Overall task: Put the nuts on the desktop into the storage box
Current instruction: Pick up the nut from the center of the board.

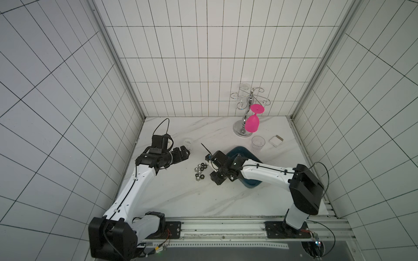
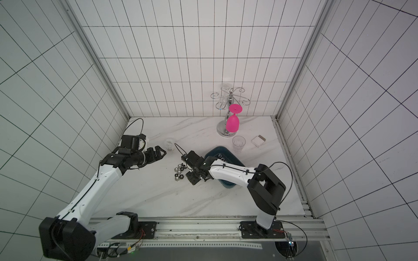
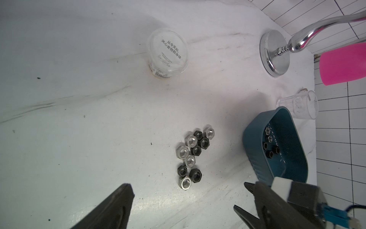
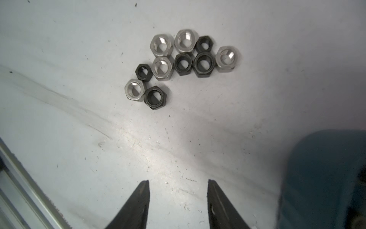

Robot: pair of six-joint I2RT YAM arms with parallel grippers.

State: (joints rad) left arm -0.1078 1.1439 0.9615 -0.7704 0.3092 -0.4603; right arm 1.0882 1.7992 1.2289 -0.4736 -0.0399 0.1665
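Observation:
My right gripper is open and faces the black nut at the edge of the heap of nuts across clear desktop (image 4: 167, 143), so I go on toward that nut (image 4: 154, 98) until my fingers are on both sides of it.
Several silver and black nuts (image 1: 200, 171) (image 2: 179, 171) lie bunched on the desktop (image 1: 181, 198), and both wrist views show the bunch (image 3: 193, 156) (image 4: 182, 63). The dark teal storage box (image 1: 243, 152) (image 3: 255, 146) (image 4: 320, 178) stands just right of them, partly under my right arm, with several nuts (image 3: 269, 142) inside. Between the bunch and the box, just above the desktop, my right gripper (image 4: 178, 181) (image 1: 210, 168) is open and empty. My left gripper (image 1: 186, 153) hovers left of the bunch, open and empty, and both of its fingers (image 3: 120, 204) show in its wrist view.
A clear cup (image 1: 257, 144) and a small white box (image 1: 276, 141) stand behind the storage box. A chrome glass rack (image 1: 243, 131) with a pink glass (image 1: 252, 123) hanging on it is at the back. A clear lidded tub (image 1: 188, 143) sits near my left gripper.

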